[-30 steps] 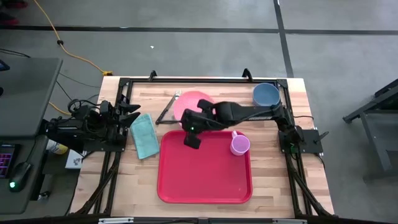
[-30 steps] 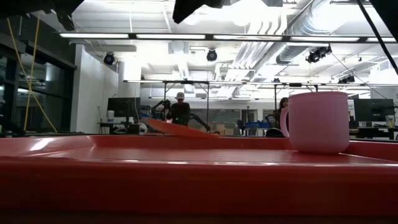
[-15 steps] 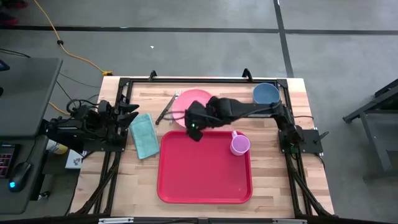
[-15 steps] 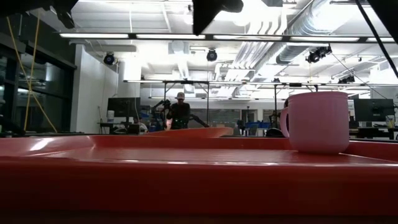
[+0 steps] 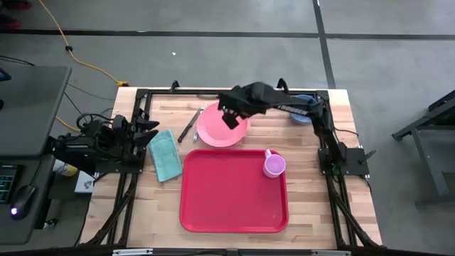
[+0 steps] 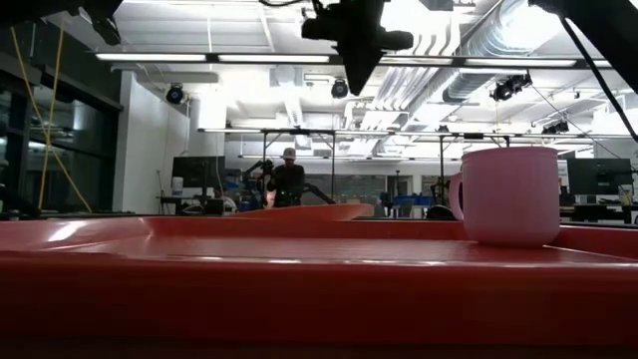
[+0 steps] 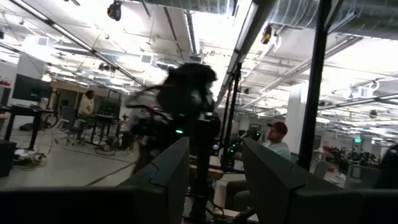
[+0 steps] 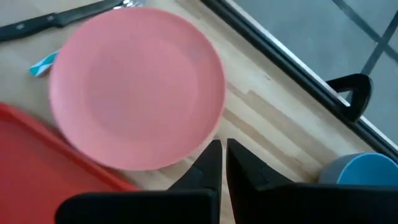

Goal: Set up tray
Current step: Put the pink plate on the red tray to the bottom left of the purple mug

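Observation:
My right gripper should move back, tilt low and grip the rim [image 5: 247, 126] facing the blue bowl, because it is pointing steeply down over the flat pink plate [image 5: 214, 131].
The red tray [image 5: 234, 192] lies flat on the wooden table, near its front edge. A pink mug [image 5: 274, 165] stands upright on the tray's far right corner, and shows in the low view [image 6: 508, 194]. The pink plate [image 5: 217, 131] lies flat on the table just beyond the tray's far edge. My right gripper [image 5: 231, 117] hangs shut above the plate's far right part, pointing steeply down and clear of it [image 8: 217, 165]. My left gripper [image 7: 214, 180] waits at the table's left edge, open, with nothing between its fingers.
A blue bowl [image 5: 304, 114] sits at the far right corner, partly under the right arm. A knife and fork [image 5: 190, 124] lie left of the plate. A teal cloth [image 5: 165, 154] lies left of the tray. Black frame rails [image 5: 213, 91] edge the table.
My right gripper has swung from above the tray's far edge toward the table's far edge, out over the plate, rolling its wrist and staying shut. In the low view the plate stood tilted a second ago and now lies level.

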Motion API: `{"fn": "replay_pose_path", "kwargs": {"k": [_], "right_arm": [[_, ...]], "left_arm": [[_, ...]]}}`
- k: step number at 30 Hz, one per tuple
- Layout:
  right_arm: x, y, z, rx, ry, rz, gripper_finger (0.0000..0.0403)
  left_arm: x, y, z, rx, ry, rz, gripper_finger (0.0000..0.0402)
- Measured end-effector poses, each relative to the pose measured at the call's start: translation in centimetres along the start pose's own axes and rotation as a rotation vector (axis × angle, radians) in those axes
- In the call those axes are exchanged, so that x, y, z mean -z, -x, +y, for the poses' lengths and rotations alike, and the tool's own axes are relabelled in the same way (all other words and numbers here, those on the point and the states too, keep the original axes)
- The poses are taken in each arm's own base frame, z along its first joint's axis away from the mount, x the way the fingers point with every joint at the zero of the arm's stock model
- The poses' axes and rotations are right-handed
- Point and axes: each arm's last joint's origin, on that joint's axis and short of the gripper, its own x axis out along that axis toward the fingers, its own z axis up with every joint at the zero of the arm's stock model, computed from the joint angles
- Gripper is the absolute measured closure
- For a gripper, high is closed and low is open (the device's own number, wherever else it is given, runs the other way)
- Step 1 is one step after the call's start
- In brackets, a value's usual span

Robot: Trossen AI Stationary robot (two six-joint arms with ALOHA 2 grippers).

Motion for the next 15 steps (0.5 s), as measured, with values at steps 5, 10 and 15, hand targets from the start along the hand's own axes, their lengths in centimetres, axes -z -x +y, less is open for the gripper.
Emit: {"fn": "replay_pose_path", "kwargs": {"k": [5,10,15], "right_arm": [[-1.1,2.4,-4.0,-0.038,-0.030,-0.039,0.0403],[-0.1,8.4,-8.8,-0.082,-0.109,-0.188,0.0403],[2.9,12.4,-12.8,-0.129,-0.197,-0.255,0.0403]], "left_arm": [[0.0,0.0,-0.1,0.031,0.000,0.003,0.0222],[0.0,0.0,-0.1,0.032,-0.005,0.004,0.0222],[0.0,0.0,-0.1,0.032,-0.007,0.003,0.0222]]}}
